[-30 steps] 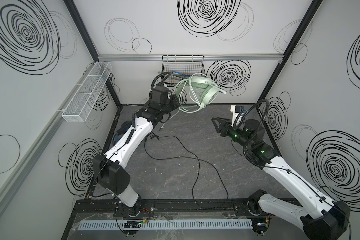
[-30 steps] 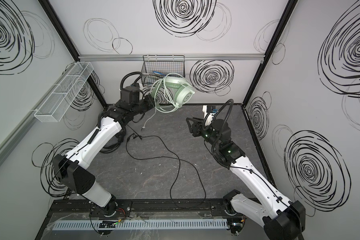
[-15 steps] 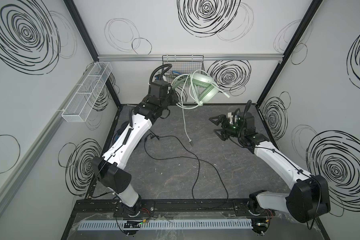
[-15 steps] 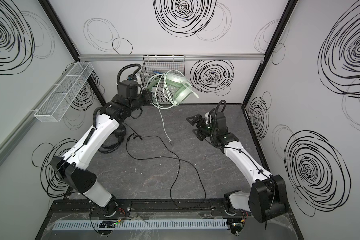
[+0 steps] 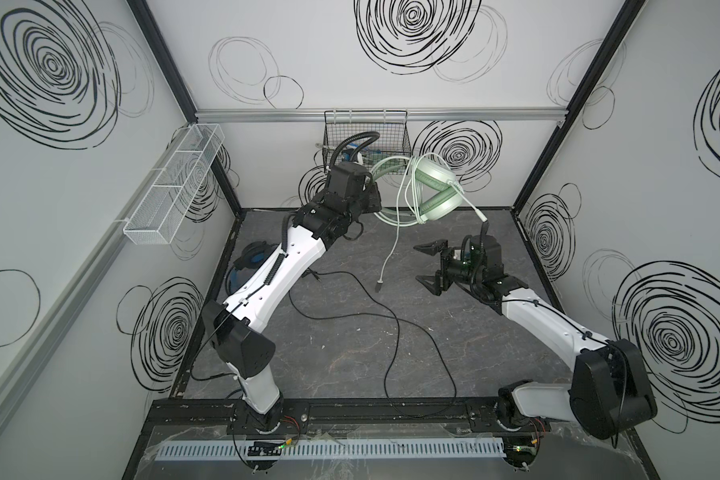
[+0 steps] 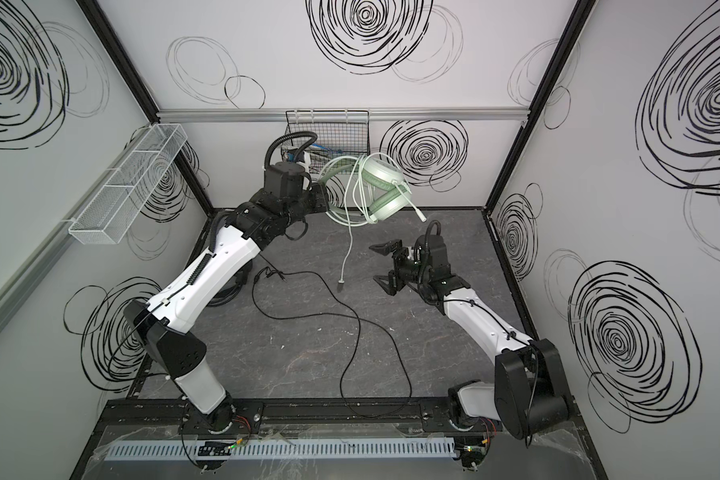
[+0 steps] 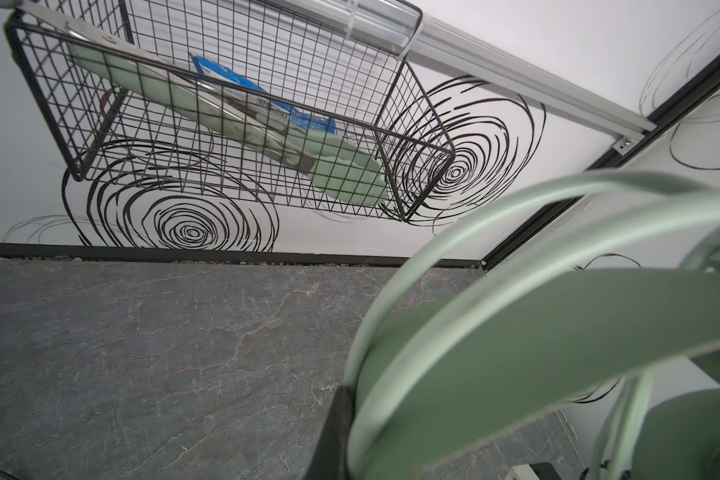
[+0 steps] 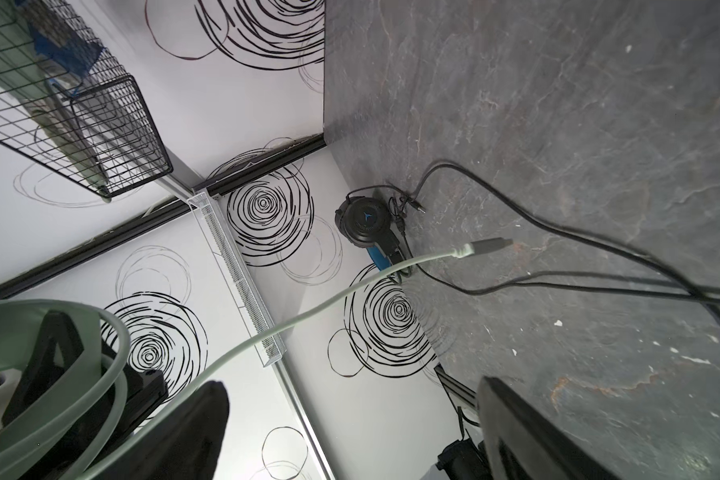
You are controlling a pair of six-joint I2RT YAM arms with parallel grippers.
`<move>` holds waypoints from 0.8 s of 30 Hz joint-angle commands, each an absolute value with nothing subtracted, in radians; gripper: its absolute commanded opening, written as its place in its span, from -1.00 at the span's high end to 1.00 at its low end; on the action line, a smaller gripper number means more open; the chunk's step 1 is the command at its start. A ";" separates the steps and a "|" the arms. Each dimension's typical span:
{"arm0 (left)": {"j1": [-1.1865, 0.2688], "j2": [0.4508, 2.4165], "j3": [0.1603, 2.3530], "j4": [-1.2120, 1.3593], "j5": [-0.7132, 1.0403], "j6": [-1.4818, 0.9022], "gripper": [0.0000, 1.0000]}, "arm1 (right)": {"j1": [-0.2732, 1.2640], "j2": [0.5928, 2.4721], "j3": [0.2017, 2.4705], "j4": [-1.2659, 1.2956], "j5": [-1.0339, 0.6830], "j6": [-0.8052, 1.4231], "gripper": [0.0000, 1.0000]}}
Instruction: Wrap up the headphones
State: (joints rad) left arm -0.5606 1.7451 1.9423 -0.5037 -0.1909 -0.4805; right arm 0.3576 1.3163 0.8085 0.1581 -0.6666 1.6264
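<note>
The white cord hangs free [image 5: 393, 249] in front of my right gripper's open fingers. I carry on moving that gripper in until it can close just above the plug [image 5: 381, 276].
The mint-green headphones [image 5: 433, 193] [image 6: 385, 187] hang in the air at the back, below the wire basket. My left gripper [image 5: 374, 200] [image 6: 322, 200] is shut on their headband [image 7: 516, 332]. Their white cord [image 5: 393, 245] [image 8: 308, 316] dangles loose, and its plug [image 5: 380, 285] [image 6: 341, 285] [image 8: 487, 245] hangs just above the floor. My right gripper [image 5: 428, 266] [image 6: 385, 266] [image 8: 350, 440] stands wide open and holds nothing, to the right of the plug. The black headphones [image 5: 248, 259] [image 8: 366, 220] lie at the left wall, partly under my left arm. Their black cord [image 5: 391, 324] [image 6: 350, 320] trails over the floor.
A black wire basket [image 5: 366, 133] [image 6: 327, 133] [image 7: 225, 124] on the back wall holds a blue packet and a pale green thing. A white mesh tray [image 5: 175, 183] hangs on the left wall. The floor is dark stone-patterned.
My right gripper opened and moved down. The white cord swung to the right and still dangles from the headset. My left arm shifted the headset to the right, away from the basket.
</note>
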 commanded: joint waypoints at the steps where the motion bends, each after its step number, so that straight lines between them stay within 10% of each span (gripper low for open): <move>1: -0.574 1.741 2.012 -0.388 -0.210 -0.494 1.00 | 0.381 1.321 0.776 0.251 -0.679 1.751 -0.95; 24: -0.653 1.729 1.989 -0.347 -0.225 -0.469 1.00 | 0.443 1.400 0.633 0.488 -0.616 1.943 -0.95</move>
State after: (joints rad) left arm -0.6418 1.7542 1.9572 -0.4988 -0.2253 -0.4500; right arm 0.4332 1.3849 0.6544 0.4305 -0.6342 1.9064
